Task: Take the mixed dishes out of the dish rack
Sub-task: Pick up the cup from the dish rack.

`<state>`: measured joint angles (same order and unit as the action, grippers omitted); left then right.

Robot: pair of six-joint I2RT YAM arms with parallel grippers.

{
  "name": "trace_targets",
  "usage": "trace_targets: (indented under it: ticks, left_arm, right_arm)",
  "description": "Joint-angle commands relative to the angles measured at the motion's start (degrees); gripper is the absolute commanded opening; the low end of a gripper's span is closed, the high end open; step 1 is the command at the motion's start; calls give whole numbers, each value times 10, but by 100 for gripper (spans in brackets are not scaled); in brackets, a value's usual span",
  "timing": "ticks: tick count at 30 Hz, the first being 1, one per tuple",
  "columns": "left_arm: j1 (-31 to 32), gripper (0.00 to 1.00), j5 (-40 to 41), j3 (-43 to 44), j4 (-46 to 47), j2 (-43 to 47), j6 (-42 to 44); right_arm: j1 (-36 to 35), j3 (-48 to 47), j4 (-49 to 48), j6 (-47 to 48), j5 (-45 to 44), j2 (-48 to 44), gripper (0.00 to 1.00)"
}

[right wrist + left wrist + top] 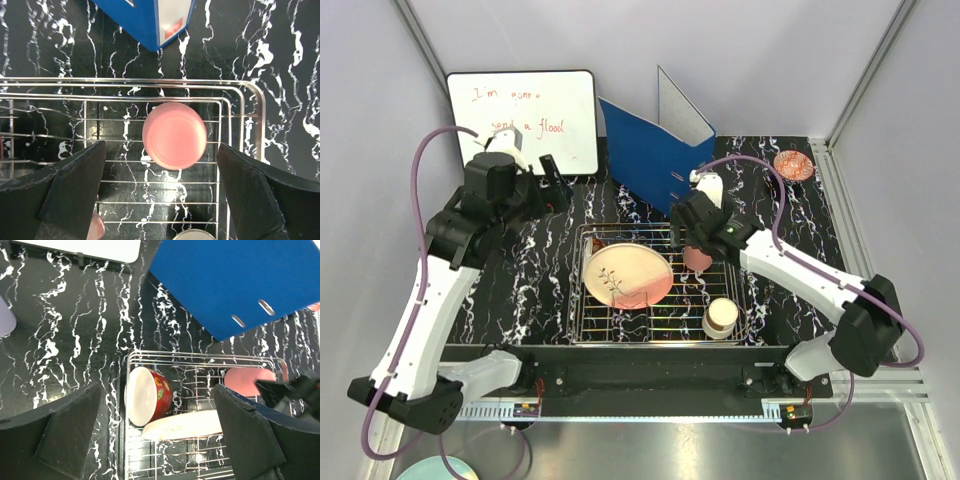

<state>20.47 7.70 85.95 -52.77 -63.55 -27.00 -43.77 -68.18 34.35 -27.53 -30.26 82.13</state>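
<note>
The lavender cup (5, 320) stands far away from the pink cup. I should lift the pink cup (698, 260) with my right gripper and pass it to my left gripper.
The silver wire dish rack (665, 338) sits mid-table. In it lie the cream-and-pink plate (628, 275), an upside-down pink cup (698, 260), a cream cup (720, 317) and a red-patterned bowl (147, 395) tipped on its side at the rack's far left corner. My right gripper (162, 155) is open, hovering above the pink cup (174, 135), its fingers on either side of it and apart from it. My left gripper (157, 405) is open and empty, high above the table beyond the rack's left end. A lavender cup (5, 317) stands on the table at the left.
A blue ring binder (650, 150) stands open just behind the rack. A whiteboard (525, 120) leans at the back left. Another red-patterned bowl (793, 165) sits on the table at the back right. White walls enclose the table.
</note>
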Motion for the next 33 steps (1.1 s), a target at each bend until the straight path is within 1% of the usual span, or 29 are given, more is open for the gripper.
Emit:
trace_targets:
  ticks: [1, 5, 11, 13, 14, 15, 17, 19, 20, 22, 23, 25, 26, 28, 29, 30, 32, 33]
  left_arm:
    - [11, 99, 6, -23, 49, 33, 13]
    - [14, 99, 13, -43, 56, 48, 13]
    - [19, 99, 17, -49, 60, 48, 13]
    - [21, 99, 18, -51, 61, 46, 13]
    - [21, 99, 18, -52, 61, 45, 12]
    - [20, 99, 16, -53, 62, 43, 12]
    - [22, 99, 15, -52, 62, 40, 10]
    - [22, 99, 13, -52, 61, 37, 10]
    - [21, 99, 13, -52, 61, 37, 9]
    - [21, 99, 13, -52, 62, 36, 8]
    - [21, 99, 13, -52, 61, 36, 8]
    - [21, 99, 16, -52, 62, 33, 8]
    - [21, 99, 16, -51, 62, 33, 9]
    - [21, 99, 19, -48, 62, 32, 8]
    - [22, 99, 29, -47, 62, 32, 7]
    - [24, 98, 40, -47, 60, 32, 8]
    - [25, 98, 70, -48, 61, 33, 9]
    - [25, 98, 76, -48, 61, 34, 10]
  right_arm:
    - [3, -7, -24, -24, 7, 32, 100]
    - [12, -6, -28, -32, 4, 52, 100]
    - [30, 11, -31, -45, 13, 73, 100]
    - [31, 19, -39, -47, 13, 70, 97]
    - [31, 25, -43, -49, 15, 70, 93]
    - [31, 28, -45, -49, 17, 66, 80]
    - [31, 37, -46, -52, 16, 63, 63]
    - [31, 43, -46, -58, 21, 54, 49]
    - [31, 51, -47, -60, 22, 51, 48]
    - [31, 57, -49, -65, 24, 37, 38]
    - [31, 60, -49, -66, 23, 31, 29]
    - [31, 61, -49, -66, 18, 9, 14]
    - [31, 58, -51, -62, 16, -2, 2]
    - [31, 53, -51, -57, 3, -46, 0]
    - [30, 48, -55, -53, -2, -66, 0]
    - [30, 47, -61, -47, -17, -110, 0]
    - [30, 33, -67, -30, -26, -169, 0]
    - [30, 25, -67, -21, -30, -185, 0]
